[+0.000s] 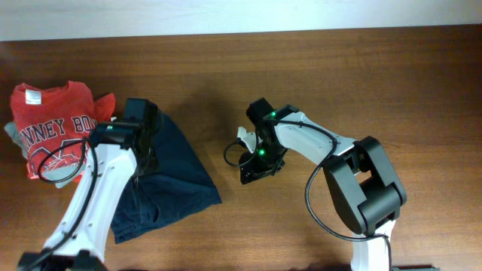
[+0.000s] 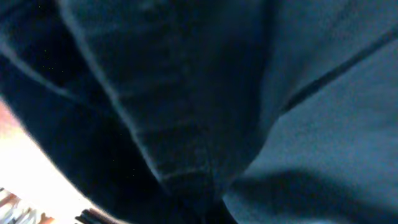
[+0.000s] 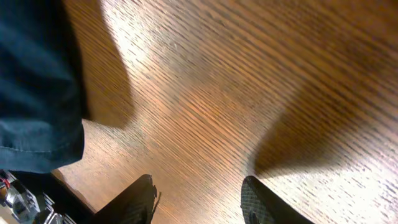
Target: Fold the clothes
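Note:
The navy garment's hem (image 1: pixel 214 199) is clear of my open right gripper. My left gripper should keep pulling the garment toward the red T-shirt (image 1: pixel 64 124) and let go beside it.
The clothes are a dark navy garment (image 1: pixel 177 177) lying spread on the wooden table, left of centre. My left gripper (image 1: pixel 141 139) is over its upper left part. The left wrist view is filled with navy fabric (image 2: pixel 199 93); its folds and a seam run together at the bottom middle, where my fingers are hidden, so the gripper looks shut on the cloth. My right gripper (image 1: pixel 252 169) (image 3: pixel 199 186) is open and empty just above bare table, right of the garment. The garment's hemmed edge shows at the left of the right wrist view (image 3: pixel 37 93).
A red T-shirt with white lettering (image 1: pixel 56 128) lies crumpled at the far left, with a bit of grey garment (image 1: pixel 10 133) under it. The table's far edge (image 1: pixel 241 34) meets a white wall. Bare wood lies to the right and front.

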`<action>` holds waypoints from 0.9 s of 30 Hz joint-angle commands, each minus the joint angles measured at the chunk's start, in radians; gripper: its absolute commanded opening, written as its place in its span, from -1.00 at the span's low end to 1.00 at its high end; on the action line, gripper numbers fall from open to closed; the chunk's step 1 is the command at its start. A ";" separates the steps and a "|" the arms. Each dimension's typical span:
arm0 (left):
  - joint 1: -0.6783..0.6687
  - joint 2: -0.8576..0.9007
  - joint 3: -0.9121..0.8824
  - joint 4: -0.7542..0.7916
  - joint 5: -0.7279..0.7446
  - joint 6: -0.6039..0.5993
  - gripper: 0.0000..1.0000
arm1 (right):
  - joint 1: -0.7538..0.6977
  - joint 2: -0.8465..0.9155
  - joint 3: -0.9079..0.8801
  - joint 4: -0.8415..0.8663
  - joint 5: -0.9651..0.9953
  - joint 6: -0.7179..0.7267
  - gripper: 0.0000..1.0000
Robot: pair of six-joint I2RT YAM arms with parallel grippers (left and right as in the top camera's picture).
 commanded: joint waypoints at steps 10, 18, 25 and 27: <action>0.134 0.124 -0.012 -0.026 -0.023 -0.088 -0.99 | 0.000 0.007 -0.007 -0.031 0.043 -0.039 0.01; 0.234 0.188 -0.077 0.006 -0.024 -0.091 -0.99 | 0.000 0.007 -0.007 -0.032 0.043 -0.039 0.01; 0.273 0.224 -0.175 0.100 -0.110 -0.092 -0.99 | 0.000 0.006 -0.007 -0.035 0.043 -0.039 0.01; 0.284 0.224 -0.185 0.131 -0.139 -0.092 -0.99 | 0.000 0.006 -0.007 -0.038 0.043 -0.039 0.01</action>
